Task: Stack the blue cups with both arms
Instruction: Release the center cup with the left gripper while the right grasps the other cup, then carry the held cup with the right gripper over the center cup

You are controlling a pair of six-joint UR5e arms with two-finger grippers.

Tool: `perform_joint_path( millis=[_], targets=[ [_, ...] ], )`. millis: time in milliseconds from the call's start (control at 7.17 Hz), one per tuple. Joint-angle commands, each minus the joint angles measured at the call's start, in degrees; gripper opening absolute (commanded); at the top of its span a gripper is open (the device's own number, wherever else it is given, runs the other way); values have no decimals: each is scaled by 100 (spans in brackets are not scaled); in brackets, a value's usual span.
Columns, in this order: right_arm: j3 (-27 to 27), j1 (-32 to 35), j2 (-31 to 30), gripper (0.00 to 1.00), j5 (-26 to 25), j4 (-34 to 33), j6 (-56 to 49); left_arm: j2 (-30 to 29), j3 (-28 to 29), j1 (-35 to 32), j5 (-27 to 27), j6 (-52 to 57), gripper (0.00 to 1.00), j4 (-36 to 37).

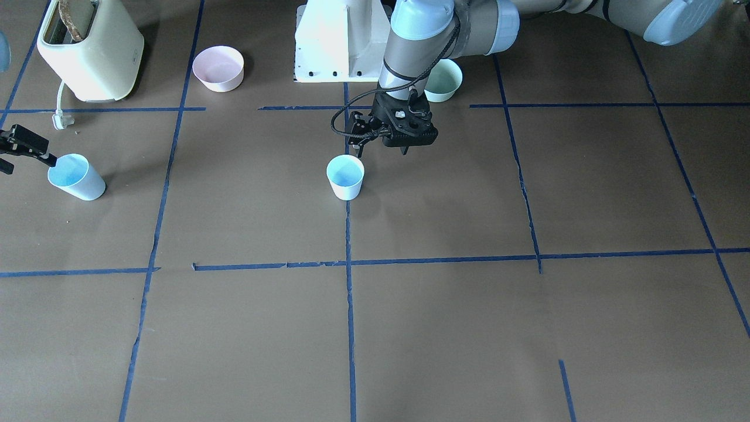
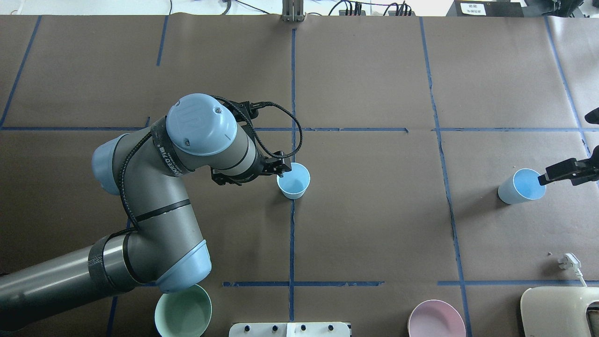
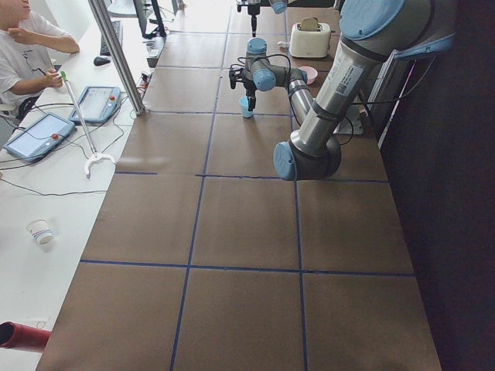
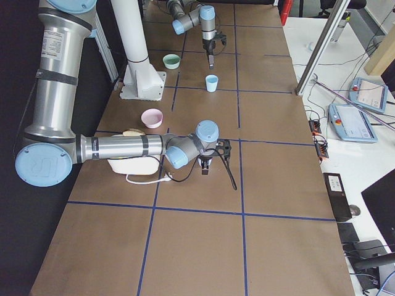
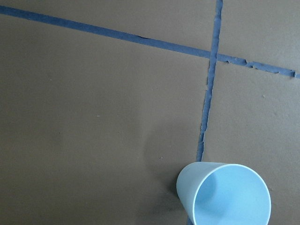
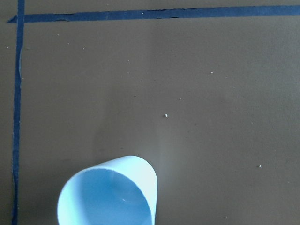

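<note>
The second blue cup (image 1: 77,177) gets narrower toward its base (image 1: 94,190), so I expect it to go deep into the centre cup when I stack it, with the rims of the two cups almost level.
One pale-blue cup (image 1: 345,177) stands upright at the table's centre; it also shows in the overhead view (image 2: 293,180) and the left wrist view (image 5: 225,194). My left gripper (image 1: 381,152) hangs open and empty just behind it on the robot's side, one fingertip near the rim. The second blue cup (image 1: 76,177) stands far out on my right side and shows in the overhead view (image 2: 519,186) and the right wrist view (image 6: 108,192). My right gripper (image 1: 26,164) is open, and one finger (image 2: 545,179) touches that cup's rim. It holds nothing.
A cream toaster (image 1: 91,50) with a loose plug (image 1: 61,120) sits near the right arm's side. A pink bowl (image 1: 218,68) and a mint-green bowl (image 1: 445,80) flank the white pedestal base (image 1: 334,47). Blue tape lines cross the brown table.
</note>
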Motion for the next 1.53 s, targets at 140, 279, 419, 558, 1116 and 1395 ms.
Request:
perform_joint_path(
  millis=[140,279,419,558,1116,1395],
  targets=[
    [-53,-409,33,98,-371,11,151,32,16,10,0,0,100,-9],
    [-132,-489,33,96,-478,11,151,76,7,10,0,8,100,-9],
    [-229,-568,42,90,-505,28,151,76,-2,10,-9,0,100,-9],
    [-265,-578,120,42,-506,19,151,76,-10,10,-9,0,100,-9],
    [-74,-569,366,0,-384,2,142,102,-72,-51,0,35,100,-9],
    [672,-595,795,0,-102,-706,718,486,-526,-192,-44,322,100,9]
  ],
)
